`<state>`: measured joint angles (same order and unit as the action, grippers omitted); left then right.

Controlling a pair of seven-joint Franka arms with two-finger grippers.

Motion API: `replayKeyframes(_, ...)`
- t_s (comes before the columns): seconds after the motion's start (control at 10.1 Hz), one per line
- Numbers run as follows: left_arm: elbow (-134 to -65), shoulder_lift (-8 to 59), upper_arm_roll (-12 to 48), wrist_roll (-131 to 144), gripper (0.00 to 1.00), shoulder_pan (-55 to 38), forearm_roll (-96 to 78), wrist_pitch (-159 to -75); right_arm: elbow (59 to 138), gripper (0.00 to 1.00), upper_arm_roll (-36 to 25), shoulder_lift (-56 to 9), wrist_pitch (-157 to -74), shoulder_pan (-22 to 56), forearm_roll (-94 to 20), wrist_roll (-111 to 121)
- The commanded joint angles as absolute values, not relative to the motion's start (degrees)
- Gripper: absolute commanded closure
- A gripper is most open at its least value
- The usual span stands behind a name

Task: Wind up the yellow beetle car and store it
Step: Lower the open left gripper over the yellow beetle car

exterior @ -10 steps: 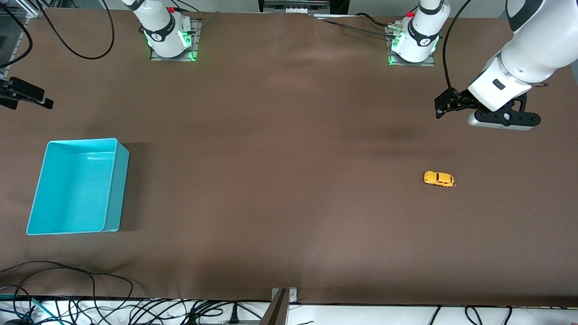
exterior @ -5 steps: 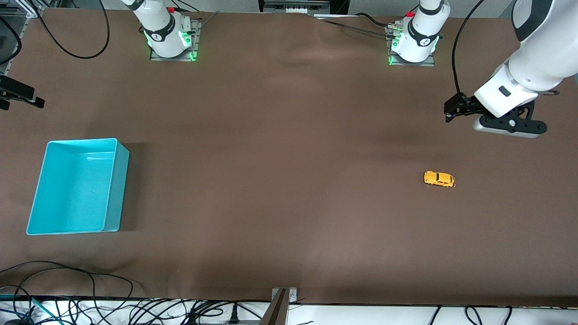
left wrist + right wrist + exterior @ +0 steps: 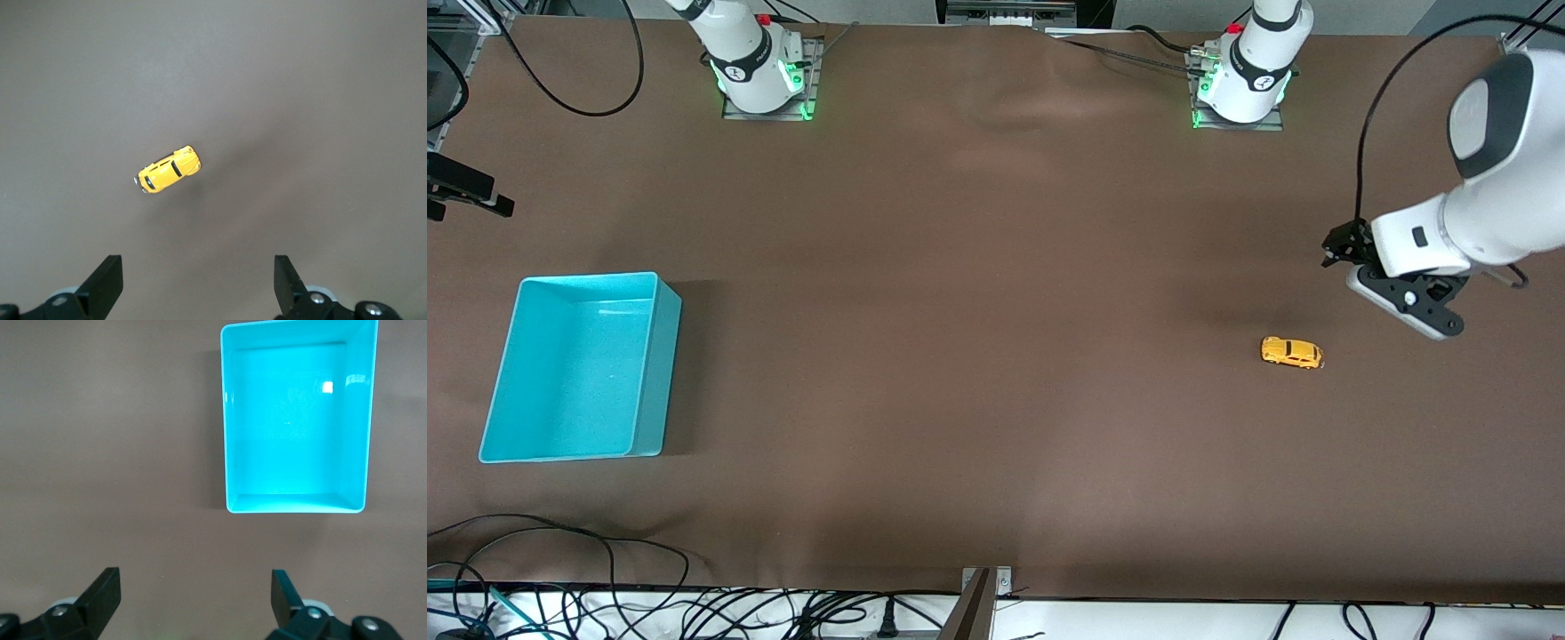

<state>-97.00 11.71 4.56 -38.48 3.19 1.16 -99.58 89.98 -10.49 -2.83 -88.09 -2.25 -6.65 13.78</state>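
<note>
The yellow beetle car (image 3: 1292,353) is on its wheels (image 3: 1276,359) with open table in front of it, so it will roll toward the bin when I pull it back and let go.
The yellow beetle car (image 3: 1291,352) stands on its wheels on the brown table toward the left arm's end; the left wrist view shows it as a small yellow car (image 3: 168,171) with dark windows. My left gripper (image 3: 1337,246) hangs open over bare table a short way from the car, touching nothing; its two dark fingers (image 3: 107,283) stand wide apart with the car showing ahead of them. My right gripper (image 3: 195,595) is open and empty, over the table apart from the turquoise bin (image 3: 297,502), and shows only at the edge of the front view (image 3: 467,188).
The turquoise bin (image 3: 655,373) stands empty at the right arm's end of the table. Both arm bases (image 3: 760,76) are bolted along the table's robot edge. Loose cables (image 3: 560,569) lie along the edge nearest the front camera.
My left gripper has swung closer to the car and turned. The right gripper has drifted slightly toward the table's end. The car and bin have not moved.
</note>
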Motion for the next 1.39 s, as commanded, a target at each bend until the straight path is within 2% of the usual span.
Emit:
replayKeyframes(0.0, -93.77, 17.74, 5.1, -54.24, 0.0, 4.92, 2.2, -103.07, 90.09, 0.0, -10.46, -2.81, -88.42, -2.37, -7.82, 14.76)
replayKeyframes(0.5, -95.97, 27.49, 5.01, -82.32, 0.0, 6.33, 4.29, -112.83, 90.09, 0.0, -10.28, -3.87, -90.26, -2.11, -7.91, 14.68)
replayKeyframes(0.89, -111.49, 27.34, 5.01, -92.99, 0.0, 8.34, 5.36, -133.38, 89.91, 0.0, -10.11, -4.39, -91.32, -1.5, -7.82, 14.59)
replayKeyframes(1.29, -114.78, 27.6, 5.27, -92.9, 0.0, 8.44, 8.0, -138.69, 89.83, 0.0, -9.15, -3.61, -90.53, -1.32, -7.74, 13.71)
